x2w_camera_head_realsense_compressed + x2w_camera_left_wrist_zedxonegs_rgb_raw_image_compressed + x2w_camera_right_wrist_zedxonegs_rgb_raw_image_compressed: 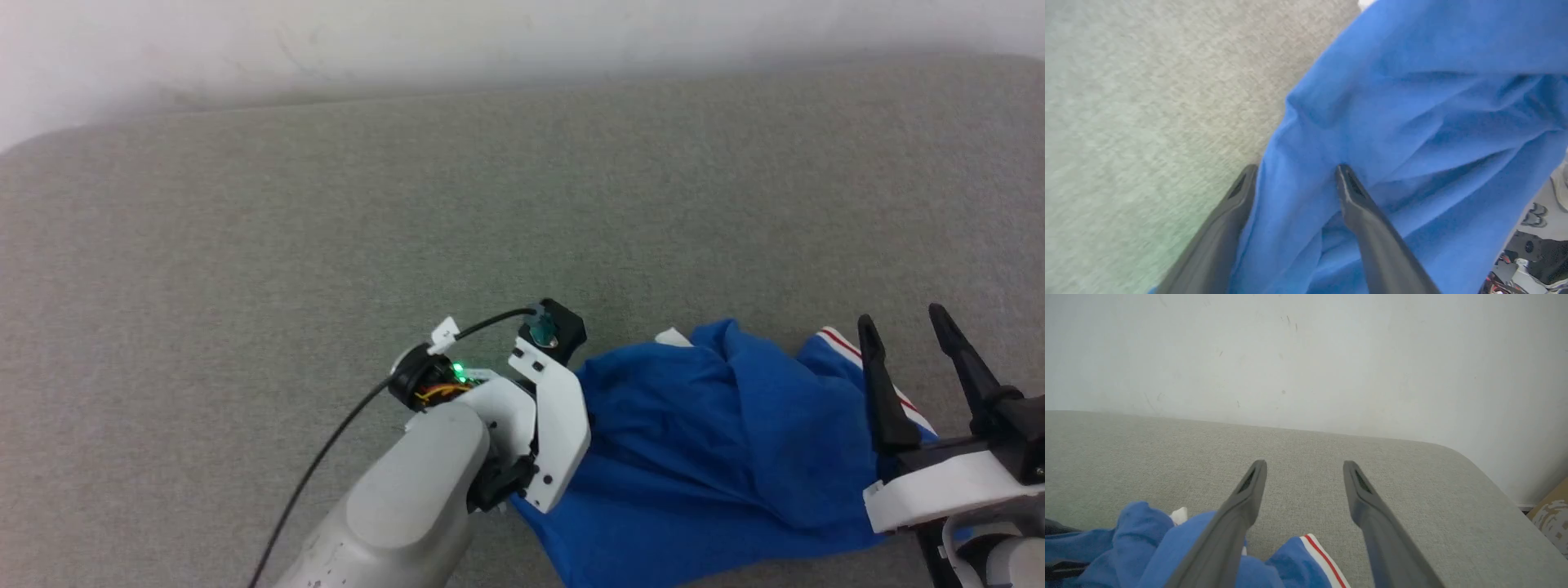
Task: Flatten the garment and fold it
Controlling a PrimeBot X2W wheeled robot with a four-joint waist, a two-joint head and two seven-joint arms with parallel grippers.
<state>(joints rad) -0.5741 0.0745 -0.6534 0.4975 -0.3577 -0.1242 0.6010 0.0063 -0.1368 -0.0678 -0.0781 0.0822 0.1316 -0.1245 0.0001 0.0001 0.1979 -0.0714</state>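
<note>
The garment (695, 431) will unfold and show hidden white sleeves when I lift it, because a white scrap (673, 337) sticks out from the blue folds.
The royal-blue garment (702, 441) lies crumpled on the grey padded surface at the lower right, with a bit of white trim and red stripe (841, 343) at its far right. My left gripper (1295, 173) is open and straddles a fold at the garment's (1412, 102) left edge, blue cloth lying between its fingers. In the head view the white left wrist (547, 416) hides those fingers. My right gripper (901, 317) stands open above the garment's right end, nothing between its fingers (1249, 490). The print is hidden in the folds.
The grey padded surface (408, 229) stretches far and left of the garment. A white wall (1306, 355) runs along its back edge. The surface's rounded right corner (1474, 465) drops off near a cardboard box (1551, 514). A black cable (343, 441) trails from my left wrist.
</note>
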